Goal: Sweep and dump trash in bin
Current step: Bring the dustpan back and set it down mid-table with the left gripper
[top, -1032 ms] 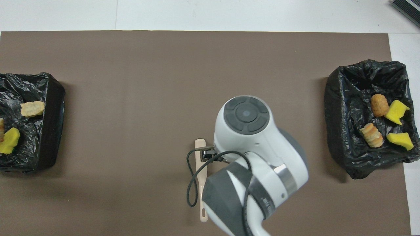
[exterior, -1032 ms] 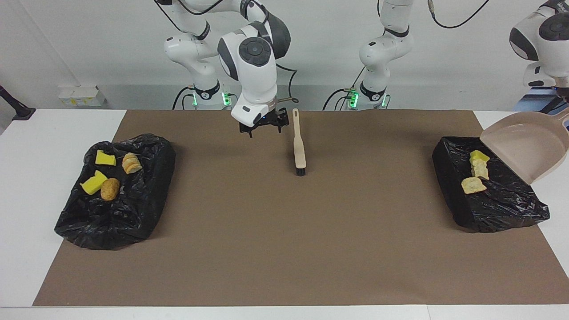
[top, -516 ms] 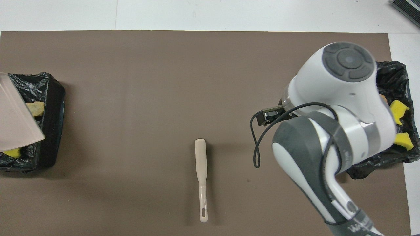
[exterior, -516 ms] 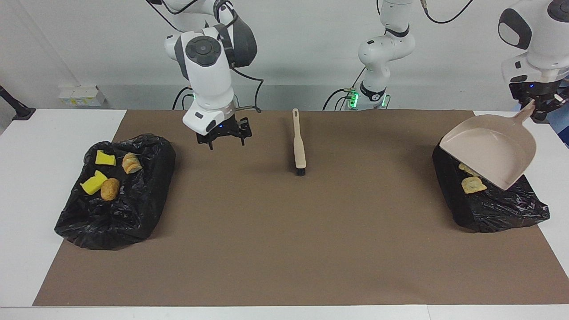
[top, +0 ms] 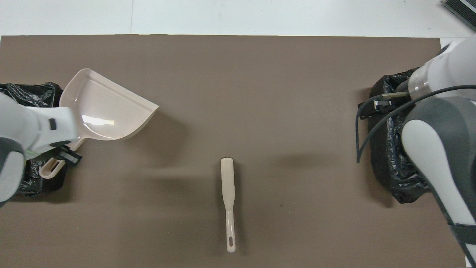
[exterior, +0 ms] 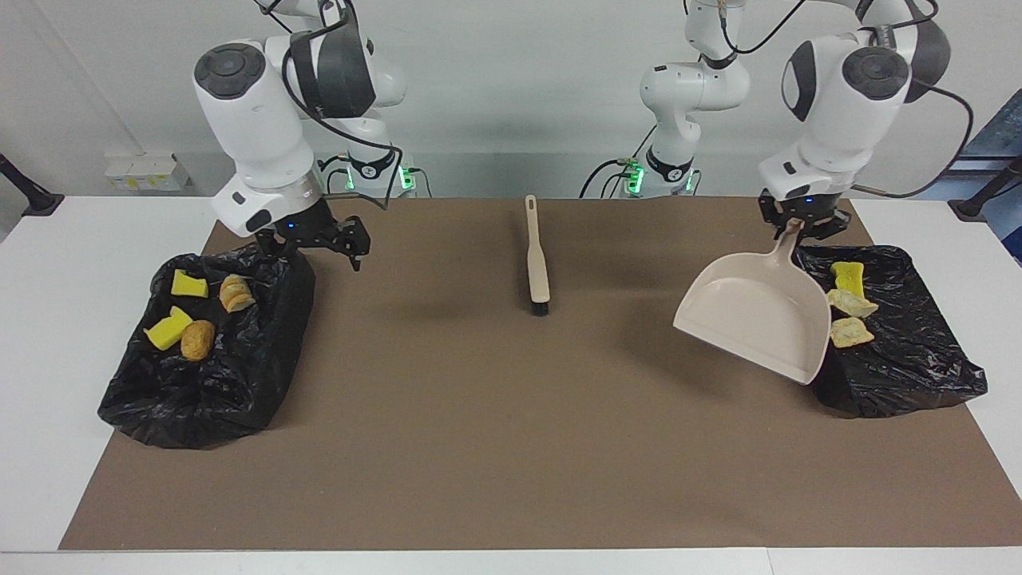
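I should keep moving the beige dustpan with my left gripper to the mat beyond the brush until the dustpan lies flat, then let go. The dustpan is empty and the mat there is clear.
All the trash lies in two black bag-lined bins. The bin at the right arm's end holds two yellow sponge pieces and two bread lumps. The bin at the left arm's end holds a yellow sponge and two tan lumps. My left gripper is shut on the handle of the beige dustpan, held tilted in the air over the mat beside that bin; the dustpan looks empty. My right gripper is open and empty over the edge of its bin.
The beige brush lies flat on the brown mat midway between the bins, bristles pointing away from the robots; it also shows in the overhead view. In the overhead view the arms cover most of both bins.
My right gripper moved from beside the brush to over the bin at its end. My left arm swung the dustpan off its bin to over the mat.
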